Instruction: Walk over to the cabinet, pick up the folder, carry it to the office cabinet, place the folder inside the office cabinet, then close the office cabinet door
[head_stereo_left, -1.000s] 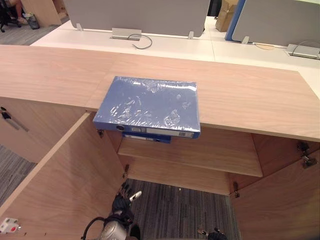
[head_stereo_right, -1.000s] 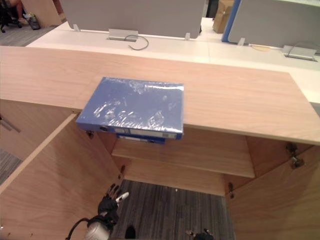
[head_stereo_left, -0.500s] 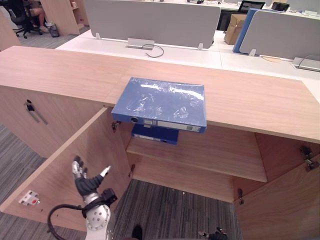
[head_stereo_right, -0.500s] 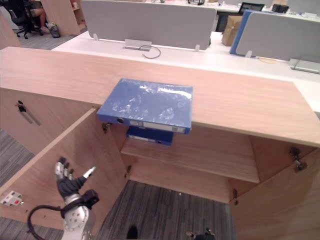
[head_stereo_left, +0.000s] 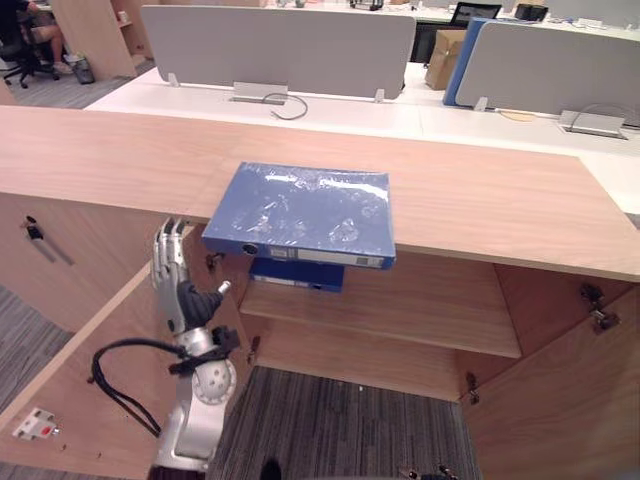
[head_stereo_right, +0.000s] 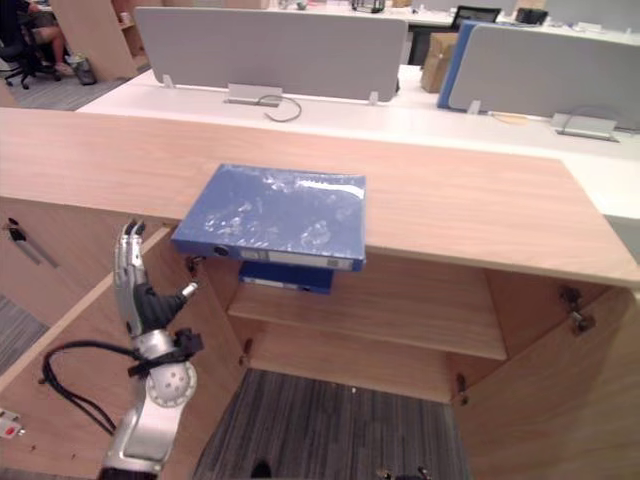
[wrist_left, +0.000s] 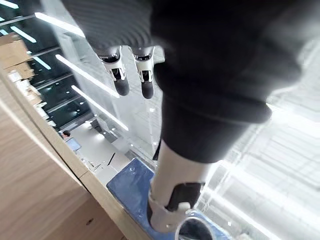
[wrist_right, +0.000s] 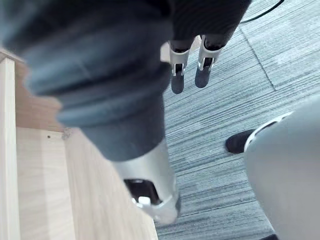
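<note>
The blue folder has clear plastic wrapped around it, so it will stay shut and flat when the robot lifts it by its spine.
A blue folder wrapped in clear plastic lies flat on the wooden cabinet top, its spine jutting over the front edge. A second blue folder lies on the shelf just beneath it. My left hand is raised upright and open, left of the folder and apart from it, in front of the open left door. In the left wrist view its fingers are straight, with the folder beyond them. My right hand hangs open above the carpet, fingers straight.
The cabinet stands wide open, its right door swung out at the lower right. A closed neighbouring door with a dark handle is at the left. White desks with grey dividers stand behind the cabinet. A person sits at the far left.
My left hand has risen from low by the floor to the height of the cabinet's top edge, nearer the folder. The camera has shifted; the folders have not moved.
</note>
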